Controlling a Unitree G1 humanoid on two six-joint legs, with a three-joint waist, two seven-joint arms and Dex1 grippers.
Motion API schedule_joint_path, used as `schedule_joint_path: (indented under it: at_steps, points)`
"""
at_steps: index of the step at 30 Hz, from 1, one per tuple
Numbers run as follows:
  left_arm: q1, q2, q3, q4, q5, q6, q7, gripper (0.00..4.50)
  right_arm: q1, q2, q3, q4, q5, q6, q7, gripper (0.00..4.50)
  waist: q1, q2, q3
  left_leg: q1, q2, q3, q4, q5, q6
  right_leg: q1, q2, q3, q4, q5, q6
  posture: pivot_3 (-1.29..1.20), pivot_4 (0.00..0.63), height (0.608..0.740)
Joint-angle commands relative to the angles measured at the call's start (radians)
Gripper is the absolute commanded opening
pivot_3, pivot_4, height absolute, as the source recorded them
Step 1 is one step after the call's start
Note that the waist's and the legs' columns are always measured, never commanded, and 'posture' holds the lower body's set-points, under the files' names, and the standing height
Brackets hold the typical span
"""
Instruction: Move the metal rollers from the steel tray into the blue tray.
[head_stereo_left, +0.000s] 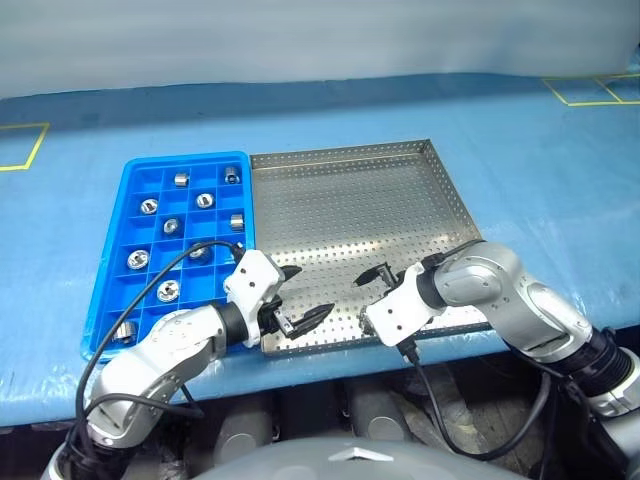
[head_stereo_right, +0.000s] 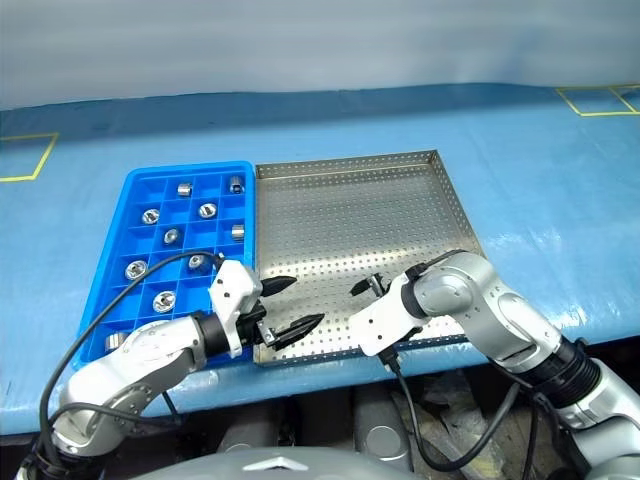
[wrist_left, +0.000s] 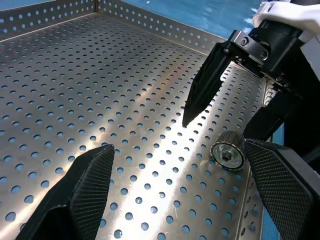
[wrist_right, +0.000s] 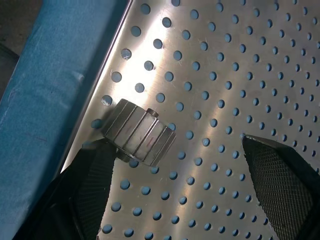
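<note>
The metal roller (wrist_right: 139, 132) lies slanted against the rear finger of my right gripper, the one closer to my body. Next, I need to center both open fingers around the roller before I close them.
A metal roller (wrist_right: 140, 132) lies on its side on the steel tray (head_stereo_left: 350, 200), close to the tray's front rim. My right gripper (head_stereo_left: 375, 277) hangs over it, open; the roller rests against the inside of one finger (wrist_right: 95, 175), with the other finger well clear. From my left wrist view the same roller (wrist_left: 227, 154) shows its hollow end, under the right gripper's finger (wrist_left: 205, 85). My left gripper (head_stereo_left: 315, 290) is open and empty, raised over the tray's front left corner. The blue tray (head_stereo_left: 185, 160) on the left holds several rollers (head_stereo_left: 205, 200) in its compartments.
Both trays sit side by side on a blue-covered table (head_stereo_left: 520, 150), close to its front edge. Yellow tape marks (head_stereo_left: 25, 150) lie on the cover at the far left and far right. A black cable (head_stereo_left: 190, 255) from my left arm loops over the blue tray's near end.
</note>
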Motion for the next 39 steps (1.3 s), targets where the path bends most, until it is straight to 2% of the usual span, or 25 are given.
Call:
schedule_joint_path:
  at_steps: [1, 8, 9, 21, 27, 39]
  points:
    - [0.002, -0.009, 0.017, -0.027, 0.007, -0.016, -0.007, 4.5, 0.029, 0.009, 0.033, -0.003, -0.002, 0.012, 0.037, 3.37, 0.003, 0.0, 0.0, 0.0, 0.0, 0.0, 0.0, 0.0, 0.0, 0.0, 0.0, 0.0, 0.0, 0.0, 0.0, -0.24, 0.15, 0.74]
    - [-0.004, -0.006, 0.024, -0.029, 0.011, -0.009, -0.011, 4.5, 0.054, 0.027, 0.021, 0.012, -0.008, 0.02, 0.027, 1.04, 0.0, 0.0, -0.001, 0.0, 0.0, 0.001, 0.002, -0.001, 0.002, 0.001, -0.001, 0.0, 0.0, 0.0, 0.0, -0.24, 0.15, 0.74]
    - [-0.004, -0.006, 0.025, -0.029, 0.011, -0.008, -0.012, 4.5, 0.055, 0.031, 0.018, 0.009, -0.007, 0.022, 0.026, 0.91, -0.001, 0.0, -0.001, 0.001, 0.0, 0.001, 0.002, -0.002, 0.003, 0.001, -0.001, 0.0, 0.0, 0.0, 0.0, -0.24, 0.15, 0.74]
    - [-0.006, -0.009, 0.031, -0.035, 0.01, 0.001, -0.007, 4.5, 0.024, 0.068, -0.01, 0.004, 0.008, 0.068, 0.032, 0.91, 0.0, 0.0, -0.001, 0.001, 0.0, 0.001, 0.006, -0.002, 0.003, 0.002, -0.001, 0.0, 0.002, 0.001, 0.001, -0.23, 0.15, 0.74]
    - [-0.002, -0.007, 0.039, -0.041, 0.009, 0.003, -0.003, 4.5, -0.003, 0.103, -0.01, 0.025, -0.007, 0.035, -0.006, 2.78, 0.001, 0.0, -0.001, 0.001, 0.0, 0.001, 0.006, -0.002, 0.003, 0.002, 0.0, 0.0, 0.002, 0.002, 0.001, -0.22, 0.15, 0.74]
    - [0.005, -0.001, 0.052, -0.045, 0.012, 0.004, 0.002, 4.5, -0.035, 0.139, 0.046, 0.029, 0.003, 0.0, 0.039, 2.78, 0.003, 0.0, -0.001, 0.001, -0.001, 0.001, 0.006, -0.002, 0.003, 0.002, -0.001, 0.0, 0.003, 0.002, 0.001, -0.2, 0.15, 0.74]
